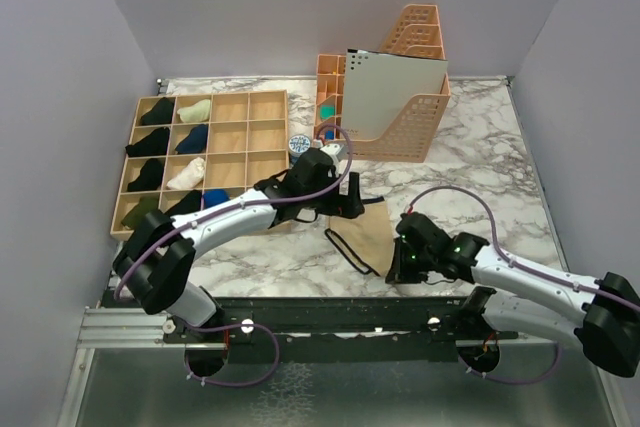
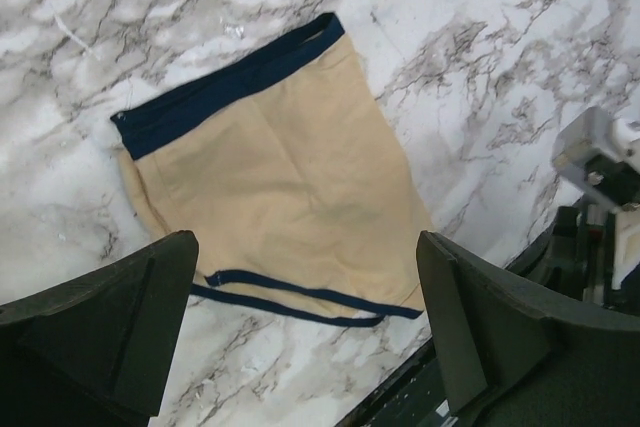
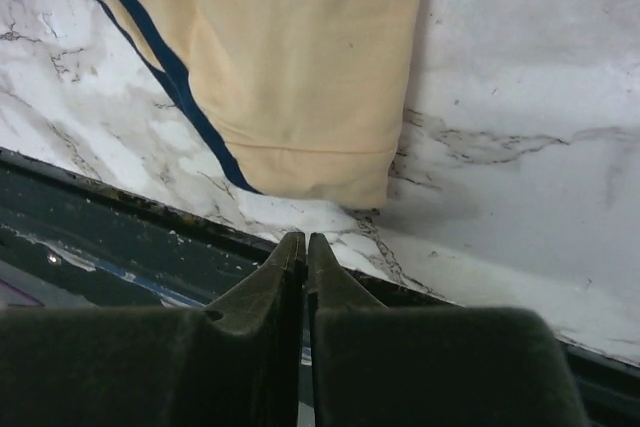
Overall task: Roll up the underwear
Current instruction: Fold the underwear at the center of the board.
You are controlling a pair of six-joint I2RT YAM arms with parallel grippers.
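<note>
The underwear's side edge point(image 2: 146, 201) shows two limp layers. The underwear will fold over onto itself, with both layers together, when I move that edge across.
The underwear point(image 1: 368, 234) is tan with navy trim and lies flat and folded on the marble table, near its front edge. My left gripper point(image 1: 347, 201) hovers over its far side, open wide. In the left wrist view the underwear point(image 2: 280, 177) fills the space between the two dark fingers point(image 2: 110, 317), and the left gripper point(image 2: 305, 247) holds nothing. My right gripper point(image 1: 402, 265) sits at the cloth's near right corner. In the right wrist view the right gripper point(image 3: 305, 240) is shut and empty over the table's edge, a little short of the underwear's folded corner point(image 3: 300, 77).
A wooden compartment box point(image 1: 228, 137) with rolled dark and pale garments stands at the back left. Orange file holders point(image 1: 412, 117) stand at the back centre, with a small round tin point(image 1: 298, 144) beside them. A black rail point(image 1: 330, 312) runs along the near table edge.
</note>
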